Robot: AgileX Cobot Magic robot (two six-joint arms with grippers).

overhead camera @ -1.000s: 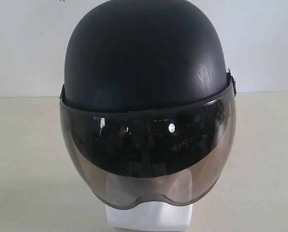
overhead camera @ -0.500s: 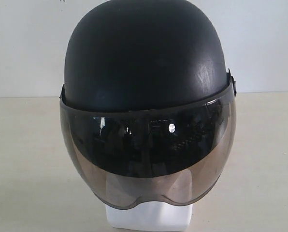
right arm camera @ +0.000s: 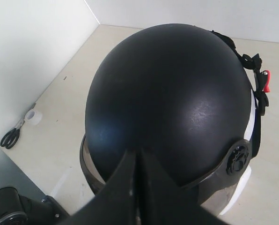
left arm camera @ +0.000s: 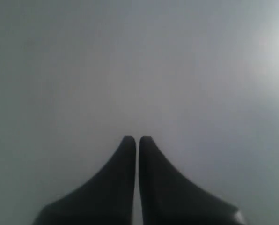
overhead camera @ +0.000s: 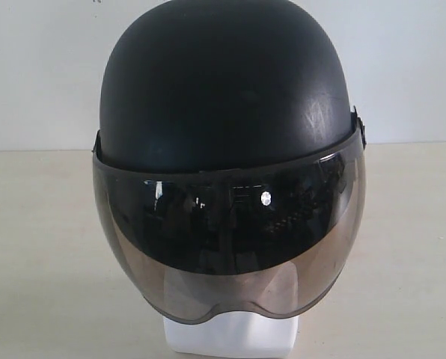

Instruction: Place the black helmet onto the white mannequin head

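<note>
The black helmet sits tilted, its visor rim higher at one end [overhead camera: 346, 144], so the robot's left gripper should return and push the shell's front [overhead camera: 142, 158] together with the right gripper.
The black helmet [overhead camera: 223, 82] sits on the white mannequin head [overhead camera: 230, 338]; only the blocky neck base shows below the smoky visor [overhead camera: 230, 239], and the face is hidden. Seen from the right wrist, the helmet [right arm camera: 172, 93] fills the frame, with a strip of white head [right arm camera: 249, 126] at its edge. My right gripper [right arm camera: 138, 153] is shut and empty, its tips just above the shell near the visor rim. My left gripper [left arm camera: 137, 138] is shut against a blank grey surface, holding nothing. Neither gripper appears in the exterior view.
The head stands on a beige tabletop [overhead camera: 43, 254] with a white wall behind. In the right wrist view, scissors [right arm camera: 11, 137] and a tape roll [right arm camera: 34, 116] lie by the wall, and a dark fixture [right arm camera: 8, 211] sits at the table's edge.
</note>
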